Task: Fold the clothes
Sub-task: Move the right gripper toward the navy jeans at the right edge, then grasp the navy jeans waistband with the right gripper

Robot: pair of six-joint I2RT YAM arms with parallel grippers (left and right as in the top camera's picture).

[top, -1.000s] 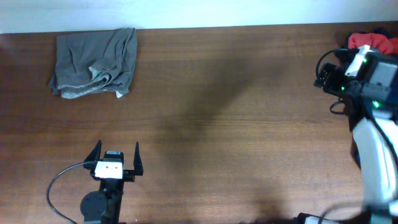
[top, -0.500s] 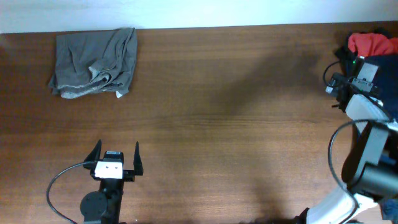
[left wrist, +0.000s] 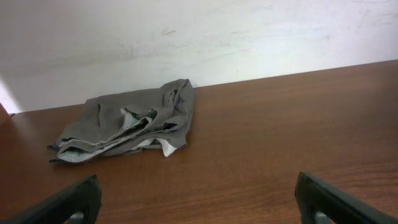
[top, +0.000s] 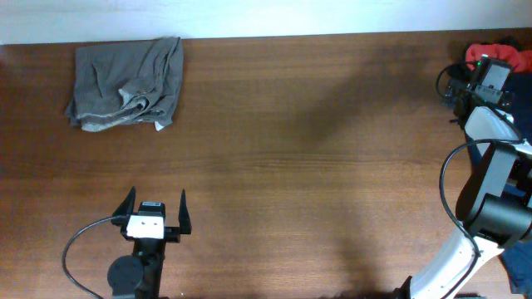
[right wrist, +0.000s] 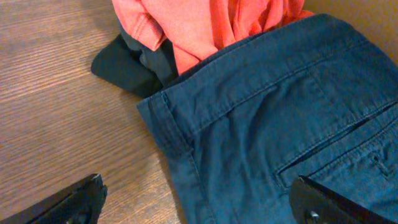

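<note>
My right gripper needs to move left toward the waistband corner (right wrist: 165, 121) and take hold of the garment there. The gripper now hangs with one finger by the navy garment's back pocket (right wrist: 336, 152).
An olive-grey garment (top: 125, 83) lies bunched and folded at the table's far left corner, also in the left wrist view (left wrist: 127, 121). My left gripper (top: 155, 209) stands open near the front edge, well short of it, with bare wood between its fingers (left wrist: 198, 200). At the far right a bright red garment (top: 495, 56) is piled next to a navy blue garment (right wrist: 280, 124) with a back pocket. My right gripper (right wrist: 196, 199) hangs open over the navy garment's waistband edge, holding nothing.
A black piece of cloth (right wrist: 134, 62) pokes out from under the red garment (right wrist: 211, 25). The right arm (top: 486, 166) runs along the table's right edge. A white wall (left wrist: 199, 37) backs the brown wooden table (top: 316, 166).
The right arm has swung back toward the far right corner, its wrist now over the red and navy pile. The left arm and the olive-grey garment have not moved.
</note>
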